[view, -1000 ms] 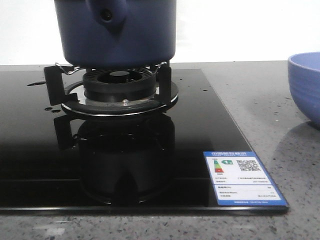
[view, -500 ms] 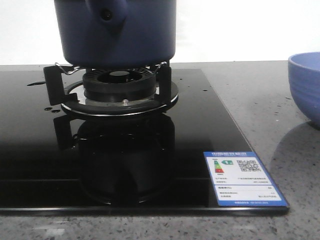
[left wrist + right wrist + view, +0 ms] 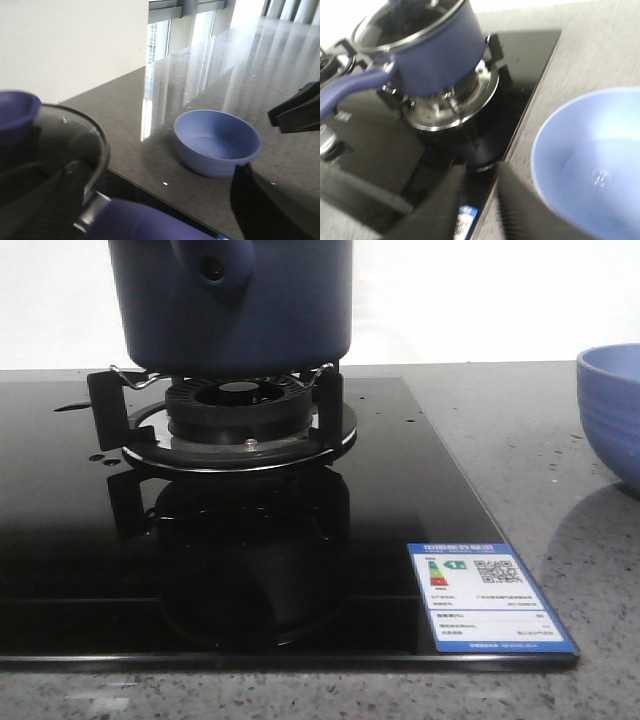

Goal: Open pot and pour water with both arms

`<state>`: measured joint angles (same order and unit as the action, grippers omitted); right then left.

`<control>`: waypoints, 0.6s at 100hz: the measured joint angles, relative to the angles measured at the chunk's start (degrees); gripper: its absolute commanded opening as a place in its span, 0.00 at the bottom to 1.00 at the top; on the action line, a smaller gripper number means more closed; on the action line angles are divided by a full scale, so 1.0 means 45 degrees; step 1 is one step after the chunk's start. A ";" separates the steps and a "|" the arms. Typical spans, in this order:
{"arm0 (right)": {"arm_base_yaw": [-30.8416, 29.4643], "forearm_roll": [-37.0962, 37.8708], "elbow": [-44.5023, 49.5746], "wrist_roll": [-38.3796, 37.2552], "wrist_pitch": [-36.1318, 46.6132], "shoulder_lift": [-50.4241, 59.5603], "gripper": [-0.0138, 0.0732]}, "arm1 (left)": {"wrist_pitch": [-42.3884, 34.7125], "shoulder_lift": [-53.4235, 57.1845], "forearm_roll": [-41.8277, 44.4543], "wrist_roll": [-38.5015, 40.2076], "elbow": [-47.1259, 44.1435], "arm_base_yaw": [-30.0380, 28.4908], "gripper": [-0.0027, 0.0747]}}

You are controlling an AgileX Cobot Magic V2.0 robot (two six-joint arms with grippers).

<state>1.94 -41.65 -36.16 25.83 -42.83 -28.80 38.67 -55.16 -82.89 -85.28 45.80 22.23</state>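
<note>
The plain round rim [image 3: 104, 149] of the glass lid [image 3: 67, 135] sits on the pot. The glass lid will come off in one piece and the pot will stay behind when I lift.
The dark navy-blue pot [image 3: 235, 310] stands on the gas burner [image 3: 240, 425], its handle mount facing the front camera. In the right wrist view the pot [image 3: 437, 55] carries a glass lid [image 3: 405, 20], and its blue handle [image 3: 350, 87] sticks out sideways. My left gripper [image 3: 160, 172] is open, one finger beside the lid [image 3: 60, 145] and the handle [image 3: 145, 225] lying between the fingers, untouched. My right gripper [image 3: 481, 170] is open and empty, blurred, above the hob's edge between the pot and the light blue bowl [image 3: 595, 160]. It also shows in the left wrist view [image 3: 295, 110].
The black glass hob [image 3: 60, 540] has a blue-and-white label [image 3: 488, 597] at its front right corner. The light blue ribbed bowl [image 3: 612, 410] sits on the grey speckled counter [image 3: 520, 440] to the right, also in the left wrist view [image 3: 217, 142]. A hob knob [image 3: 325, 140] is visible.
</note>
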 measured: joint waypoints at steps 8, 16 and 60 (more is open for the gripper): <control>0.0000 0.0000 0.0000 0.0026 0.0342 0.0000 0.73 | -0.0180 -0.0513 -0.0034 -0.0895 0.0432 0.0000 0.74; 0.0000 0.0000 0.0000 0.0026 0.0611 0.0000 0.77 | -0.0398 -0.1092 -0.0059 -0.1589 0.0867 -0.0030 0.74; 0.0000 0.0157 0.0000 0.0043 0.0730 0.0000 0.77 | 0.0054 -0.4208 -0.1871 -0.3187 0.2503 -0.1729 0.74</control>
<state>1.94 -40.95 -36.16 26.02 -39.54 -28.80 38.91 -74.10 -91.31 -99.61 57.06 14.45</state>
